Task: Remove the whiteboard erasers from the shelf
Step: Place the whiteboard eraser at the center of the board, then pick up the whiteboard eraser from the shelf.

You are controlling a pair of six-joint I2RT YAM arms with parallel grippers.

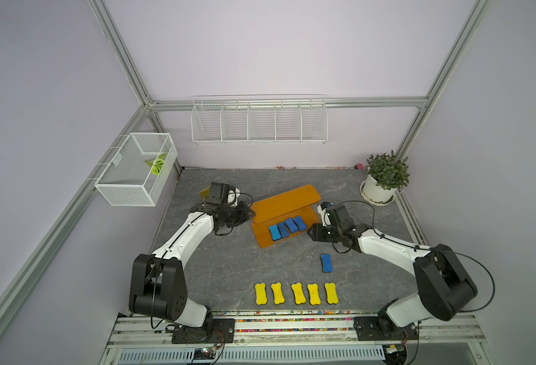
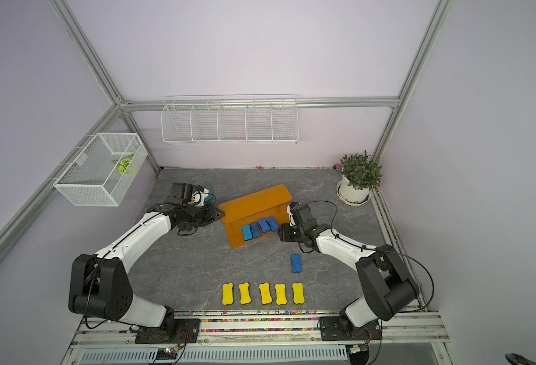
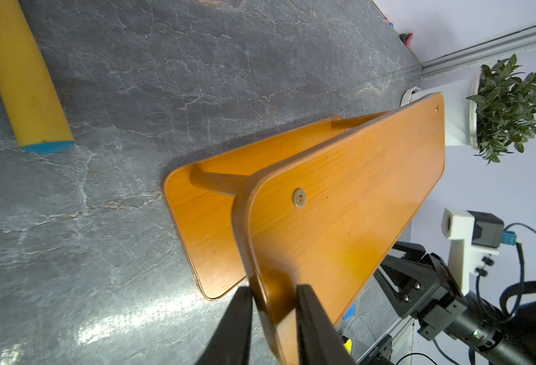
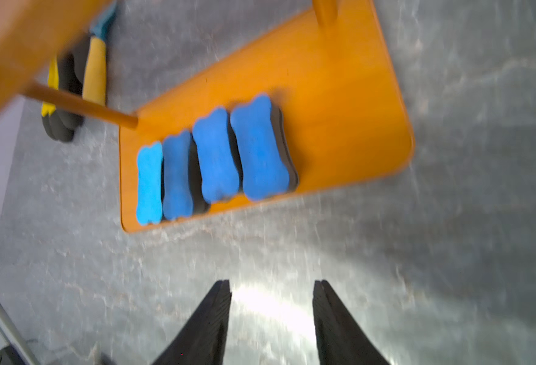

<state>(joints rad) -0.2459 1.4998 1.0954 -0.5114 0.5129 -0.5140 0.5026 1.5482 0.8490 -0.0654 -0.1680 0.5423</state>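
The end blue eraser sits tight (image 4: 235, 141) against the one next to it, so my right gripper should pull the end blue eraser's near end (image 4: 271, 184) away from the row before lifting it off.
The orange-brown shelf (image 1: 285, 199) (image 2: 255, 202) stands mid-table. Several blue whiteboard erasers (image 1: 287, 228) (image 4: 216, 158) lie side by side on its lower board. My left gripper (image 1: 250, 215) (image 3: 274, 303) is shut on the left end of the shelf's top board (image 3: 339, 205), one finger on each face. My right gripper (image 1: 311, 234) (image 4: 271, 294) hovers open over bare table by the shelf's right front corner, holding nothing. One blue eraser (image 1: 326, 263) lies loose on the table. Several yellow erasers (image 1: 296, 293) (image 2: 265, 293) sit in a row near the front edge.
A yellow-handled tool (image 3: 23, 79) (image 4: 94, 72) lies behind the left gripper. A potted plant (image 1: 383, 180) stands at the back right corner. A white wire basket (image 1: 137, 170) hangs on the left wall and a wire rack (image 1: 258, 123) on the back wall.
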